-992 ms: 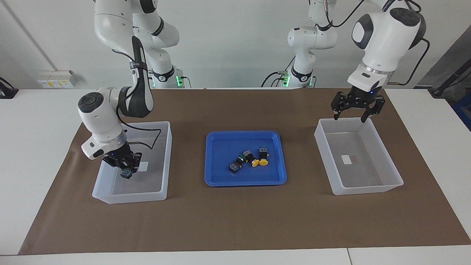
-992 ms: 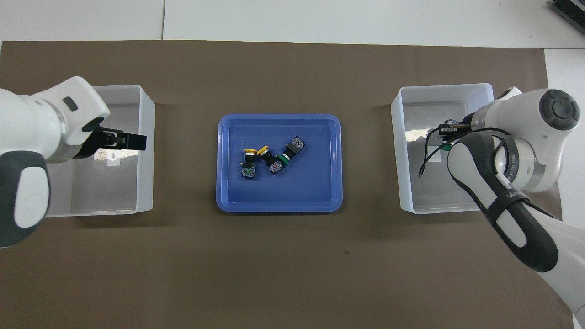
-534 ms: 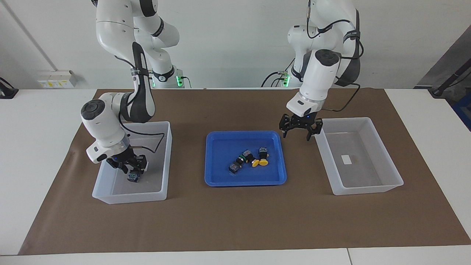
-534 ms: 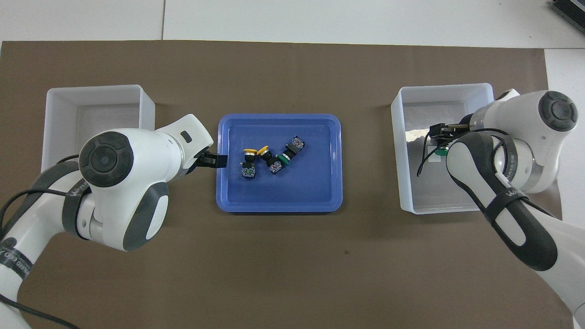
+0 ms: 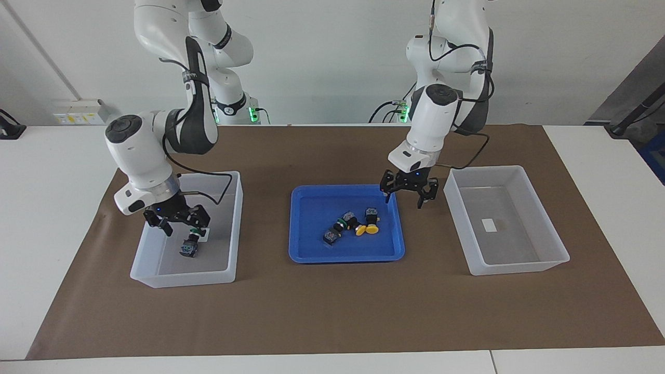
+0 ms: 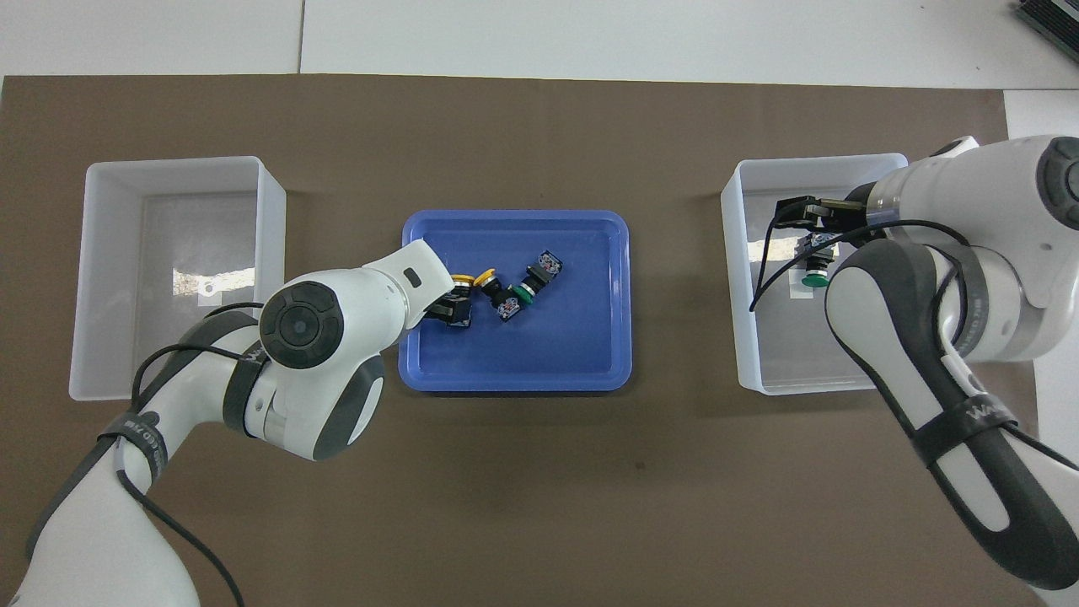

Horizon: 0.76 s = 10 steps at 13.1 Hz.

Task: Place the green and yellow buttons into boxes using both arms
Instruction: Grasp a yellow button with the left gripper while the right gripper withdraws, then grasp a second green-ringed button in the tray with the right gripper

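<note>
The green rim (image 6: pixel 523 293) merely meets the yellow button's side, so the green button (image 6: pixel 537 277) will come free alone when I lift it.
A green button (image 5: pixel 188 248) (image 6: pixel 814 274) lies on the floor of the clear box (image 5: pixel 182 278) (image 6: pixel 743 337) at the right arm's end. My right gripper (image 5: pixel 183 227) (image 6: pixel 801 228) hangs open just above it, holding nothing. In the blue tray (image 5: pixel 343 257) (image 6: pixel 514 371) at the table's middle lie two yellow buttons (image 5: pixel 372 229) (image 6: pixel 485 275) and one green button (image 5: pixel 341 224) (image 6: pixel 523 292), bunched together. My left gripper (image 5: pixel 403 202) (image 6: pixel 444 310) is open and empty over the tray's edge toward the left arm's end. In the overhead view its wrist covers part of one yellow button.
A second clear box (image 5: pixel 519 267) (image 6: pixel 84 253) stands at the left arm's end with only a white label on its floor. Brown paper (image 5: pixel 332 311) covers the table under the tray and both boxes.
My right gripper opened, let the green button drop into its box, and rose a little. My left arm swung from over its own box to the blue tray.
</note>
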{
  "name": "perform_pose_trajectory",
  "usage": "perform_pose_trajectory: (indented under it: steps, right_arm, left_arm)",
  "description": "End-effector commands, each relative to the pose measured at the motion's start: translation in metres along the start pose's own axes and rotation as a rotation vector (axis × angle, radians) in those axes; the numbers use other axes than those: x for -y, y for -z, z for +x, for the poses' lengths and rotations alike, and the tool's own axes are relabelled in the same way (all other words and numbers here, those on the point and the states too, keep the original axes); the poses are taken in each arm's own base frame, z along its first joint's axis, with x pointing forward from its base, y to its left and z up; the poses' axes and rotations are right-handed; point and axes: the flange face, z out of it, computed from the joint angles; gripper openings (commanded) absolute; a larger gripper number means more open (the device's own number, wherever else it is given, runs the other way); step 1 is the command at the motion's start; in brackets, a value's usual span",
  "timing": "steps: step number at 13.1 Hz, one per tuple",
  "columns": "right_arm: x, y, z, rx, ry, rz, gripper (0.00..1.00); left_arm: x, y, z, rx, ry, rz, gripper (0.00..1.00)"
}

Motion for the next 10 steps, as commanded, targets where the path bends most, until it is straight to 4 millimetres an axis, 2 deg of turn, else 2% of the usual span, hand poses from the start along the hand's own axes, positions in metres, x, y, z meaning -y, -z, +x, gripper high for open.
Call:
perform_pose_trajectory:
  steps: [1,4,5,6,7,8,10]
  right_arm:
    - [0.050,-0.002,-0.015,0.013,-0.112,0.010,1.00]
    - [0.111,-0.013,-0.044,0.018,-0.227,0.031,1.00]
    - [0.128,-0.022,-0.052,0.024,-0.247,0.041,1.00]
    - [0.138,-0.027,-0.055,0.026,-0.260,0.044,1.00]
    - [0.156,-0.034,-0.060,0.029,-0.263,0.047,1.00]
    - [0.166,-0.040,-0.062,0.027,-0.274,0.047,1.00]
    - [0.183,-0.051,-0.069,0.023,-0.268,0.055,1.00]
  left_arm:
    - [-0.013,-0.017,-0.002,-0.020,0.034,-0.008,1.00]
    - [-0.022,-0.021,-0.007,-0.012,0.039,-0.011,0.97]
    - [-0.021,-0.022,-0.008,-0.011,0.045,-0.011,0.85]
    - [-0.021,-0.022,-0.008,-0.009,0.055,-0.010,0.69]
    - [-0.025,-0.021,-0.009,-0.005,0.060,-0.009,0.65]
    - [-0.026,-0.019,-0.007,-0.009,0.064,-0.010,0.56]
    - [-0.021,-0.013,-0.002,-0.032,0.090,-0.014,0.29]
